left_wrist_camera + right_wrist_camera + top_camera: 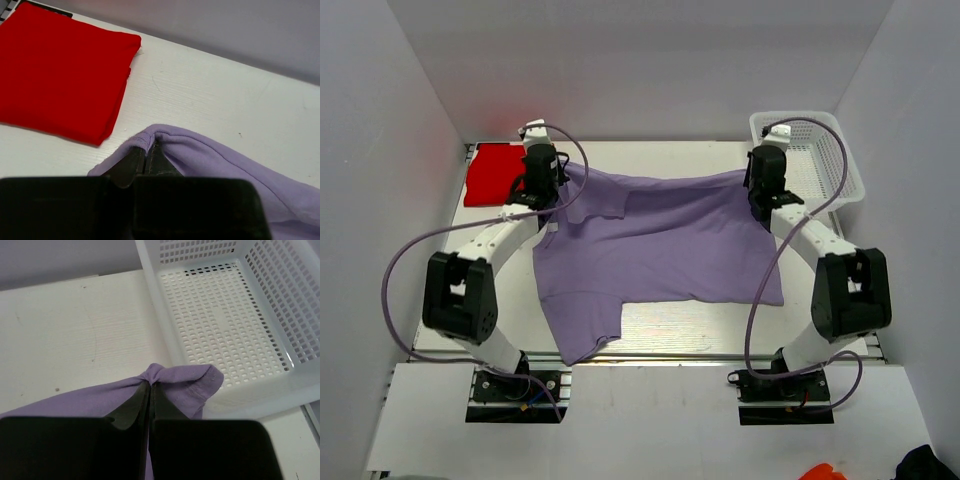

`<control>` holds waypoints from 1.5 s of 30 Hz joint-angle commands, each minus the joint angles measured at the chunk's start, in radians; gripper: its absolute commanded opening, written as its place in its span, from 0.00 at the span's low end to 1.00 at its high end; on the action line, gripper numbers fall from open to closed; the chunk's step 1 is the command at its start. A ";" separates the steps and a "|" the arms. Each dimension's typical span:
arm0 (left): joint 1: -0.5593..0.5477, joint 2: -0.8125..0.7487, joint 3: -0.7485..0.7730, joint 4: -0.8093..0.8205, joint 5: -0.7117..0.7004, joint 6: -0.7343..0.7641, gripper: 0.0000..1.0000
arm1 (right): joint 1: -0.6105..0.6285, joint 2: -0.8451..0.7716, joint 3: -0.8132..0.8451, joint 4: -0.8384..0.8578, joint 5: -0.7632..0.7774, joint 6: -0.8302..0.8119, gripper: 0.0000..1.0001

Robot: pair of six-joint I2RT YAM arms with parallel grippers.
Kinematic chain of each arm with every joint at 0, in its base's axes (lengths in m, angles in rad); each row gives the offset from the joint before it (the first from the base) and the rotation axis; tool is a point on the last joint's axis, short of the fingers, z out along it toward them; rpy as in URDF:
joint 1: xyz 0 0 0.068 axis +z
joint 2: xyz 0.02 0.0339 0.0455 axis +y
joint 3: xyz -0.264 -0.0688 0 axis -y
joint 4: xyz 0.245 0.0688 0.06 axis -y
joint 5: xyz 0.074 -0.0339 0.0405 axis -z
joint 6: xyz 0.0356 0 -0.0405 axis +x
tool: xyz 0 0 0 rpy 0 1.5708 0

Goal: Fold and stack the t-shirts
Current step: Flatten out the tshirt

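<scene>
The lavender t-shirt's body is flat and its far edge (pixel 665 184) is straight between both grippers. So my left gripper should lower the shoulder corner (pixel 159 129) next until it lies flat, and then let go.
The lavender t-shirt (pixel 660 240) lies spread across the middle of the table, one sleeve hanging toward the front edge. My left gripper (pixel 546 192) is shut on its far left edge, and in the left wrist view the ribbed hem (pixel 145 139) bunches over the pinched left gripper (pixel 149 150). My right gripper (pixel 760 195) is shut on the far right corner, where purple cloth (pixel 185 385) puckers at the closed right gripper (pixel 150 387). The red t-shirt (pixel 492 173) rests as a folded rectangle at the far left, also large in the left wrist view (pixel 60 65).
A white mesh basket (pixel 830 160) stands at the far right corner, its near wall (pixel 235 400) close beside my right gripper. White enclosure walls rise on three sides. Purple cables loop from both arms.
</scene>
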 commanded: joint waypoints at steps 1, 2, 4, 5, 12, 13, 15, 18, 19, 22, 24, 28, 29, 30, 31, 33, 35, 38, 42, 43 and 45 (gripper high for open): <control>0.025 0.055 0.078 0.007 -0.014 -0.005 0.00 | -0.017 0.067 0.091 0.025 0.032 -0.017 0.00; 0.025 0.076 0.091 0.007 -0.005 -0.014 0.00 | -0.017 0.082 0.113 0.024 0.026 -0.020 0.00; 0.034 0.132 0.123 0.007 -0.005 -0.014 0.00 | -0.020 0.110 0.142 0.030 -0.001 -0.023 0.00; 0.047 0.147 0.134 0.007 -0.005 -0.023 0.00 | -0.020 0.144 0.153 0.033 -0.007 -0.045 0.00; 0.084 0.283 0.229 0.018 0.061 -0.035 0.00 | -0.020 0.264 0.298 0.018 -0.064 -0.088 0.00; 0.093 0.299 0.239 0.018 0.074 -0.035 0.00 | -0.020 0.291 0.332 -0.005 -0.049 -0.088 0.00; 0.102 0.358 0.293 0.009 0.100 -0.035 0.00 | -0.020 0.326 0.364 -0.037 -0.037 -0.071 0.02; 0.111 0.432 0.420 -0.049 0.133 -0.035 0.24 | -0.021 0.400 0.446 -0.076 -0.004 -0.063 0.12; 0.111 0.484 0.460 -0.072 0.143 -0.026 0.44 | -0.017 0.423 0.493 -0.079 -0.004 -0.066 0.23; 0.120 0.556 0.613 -0.178 0.185 -0.014 1.00 | -0.020 0.454 0.574 -0.136 -0.015 -0.075 0.69; 0.120 0.557 0.655 -0.213 0.212 -0.014 1.00 | -0.015 0.433 0.595 -0.171 -0.040 -0.085 0.82; 0.120 0.456 0.571 -0.165 0.267 0.006 1.00 | -0.020 0.341 0.534 -0.147 -0.194 -0.097 0.89; 0.120 0.430 0.528 -0.164 0.278 0.006 1.00 | -0.015 0.321 0.485 -0.142 -0.240 -0.106 0.89; 0.120 0.403 0.508 -0.152 0.299 0.017 1.00 | -0.011 0.284 0.468 -0.122 -0.277 -0.109 0.89; 0.120 0.350 0.475 -0.152 0.310 0.027 1.00 | -0.012 0.250 0.440 -0.122 -0.323 -0.109 0.89; 0.110 0.302 0.444 -0.172 0.342 0.027 1.00 | -0.010 0.203 0.409 -0.145 -0.424 -0.100 0.91; 0.099 0.219 0.376 -0.229 0.354 0.027 1.00 | -0.010 0.131 0.337 -0.165 -0.474 -0.082 0.91; 0.099 0.120 0.193 -0.224 0.487 0.003 1.00 | -0.007 0.027 0.215 -0.154 -0.495 -0.007 0.91; 0.090 -0.073 -0.052 -0.166 0.639 -0.051 1.00 | -0.010 -0.094 -0.046 -0.145 -0.517 0.110 0.91; 0.090 -0.103 -0.125 -0.166 0.655 -0.064 1.00 | -0.010 -0.127 -0.071 -0.151 -0.518 0.125 0.91; 0.079 -0.158 -0.197 -0.178 0.693 -0.095 1.00 | -0.009 -0.189 -0.161 -0.176 -0.532 0.188 0.91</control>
